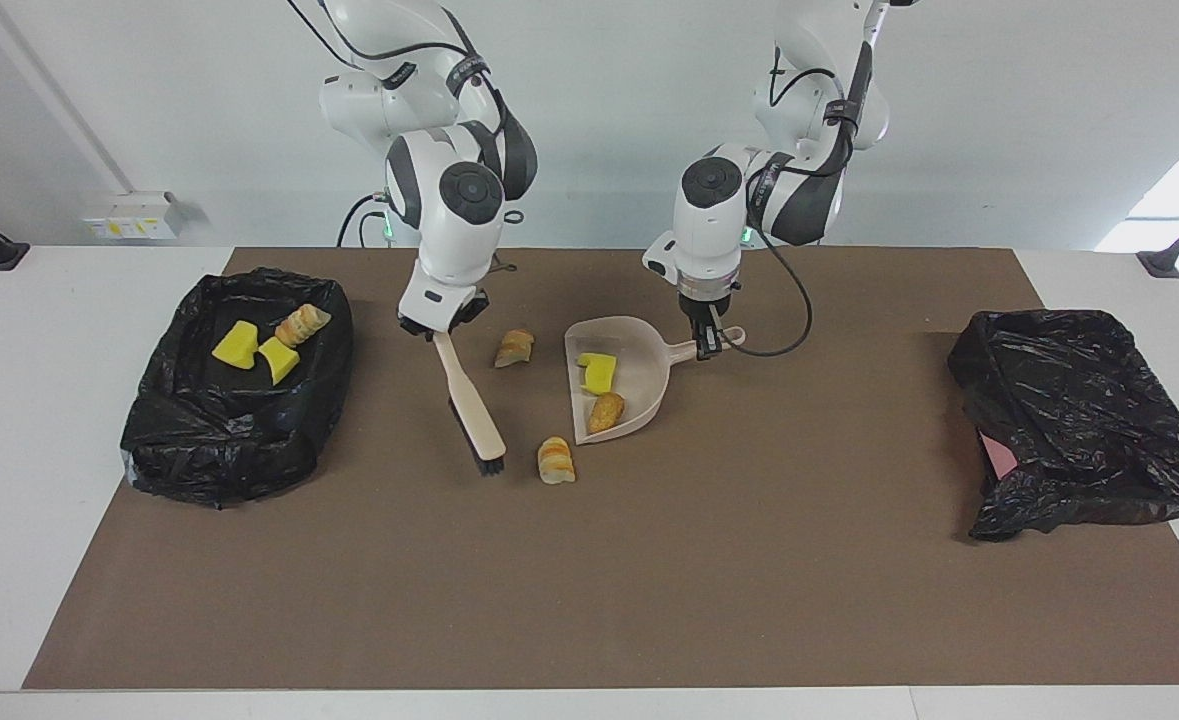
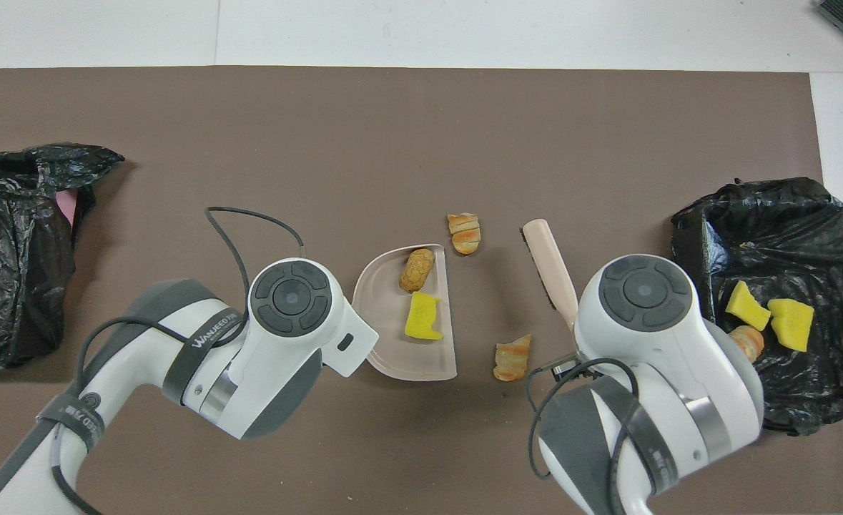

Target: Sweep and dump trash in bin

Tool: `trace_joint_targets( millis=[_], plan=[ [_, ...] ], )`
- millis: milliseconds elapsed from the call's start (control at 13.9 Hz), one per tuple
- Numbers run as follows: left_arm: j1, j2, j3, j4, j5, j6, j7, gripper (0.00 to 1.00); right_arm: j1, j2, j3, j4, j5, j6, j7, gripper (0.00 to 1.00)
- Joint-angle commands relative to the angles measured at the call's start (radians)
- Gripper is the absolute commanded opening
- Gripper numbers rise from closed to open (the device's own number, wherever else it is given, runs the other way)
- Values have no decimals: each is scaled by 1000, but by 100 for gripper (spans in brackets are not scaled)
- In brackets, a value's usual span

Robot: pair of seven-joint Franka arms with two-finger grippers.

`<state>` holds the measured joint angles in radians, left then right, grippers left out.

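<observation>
Next, my right gripper sweeps the striped bread chunk back toward me and in over the dustpan's open edge, because the chunk lies past the far corner of the dustpan's opening.
My right gripper is shut on the handle of a beige brush, which slants down to the mat. Its bristle end stands a short gap from a striped bread chunk. My left gripper is shut on the handle of the beige dustpan. In the pan lie a yellow sponge wedge and a bread chunk. Another loose bread chunk lies nearer the robots, between brush and pan. The overhead view shows the brush, dustpan and loose chunks; both grippers are hidden under the arms there.
The black-bagged bin at the right arm's end of the table holds two yellow wedges and a bread chunk. A crumpled black bag with something pink under it lies at the left arm's end.
</observation>
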<state>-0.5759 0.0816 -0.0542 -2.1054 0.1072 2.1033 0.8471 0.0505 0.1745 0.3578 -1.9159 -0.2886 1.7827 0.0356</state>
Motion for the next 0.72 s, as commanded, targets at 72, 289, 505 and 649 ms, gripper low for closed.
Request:
trace_joint_targets(
  millis=[72, 289, 505, 649],
  plan=[
    [-35, -31, 13, -48, 22, 9, -34, 0, 77, 155, 12, 118, -43, 0, -5, 0],
    [-21, -29, 13, -48, 20, 15, -141, 0, 68, 143, 15, 75, -11, -58, -29, 0],
    [-21, -28, 11, -48, 19, 15, -191, 0, 78, 80, 16, 57, 92, -170, -51, 0],
    [-12, -26, 11, -48, 19, 21, -189, 0, 83, 40, 16, -4, 200, -162, -40, 0]
  ],
)
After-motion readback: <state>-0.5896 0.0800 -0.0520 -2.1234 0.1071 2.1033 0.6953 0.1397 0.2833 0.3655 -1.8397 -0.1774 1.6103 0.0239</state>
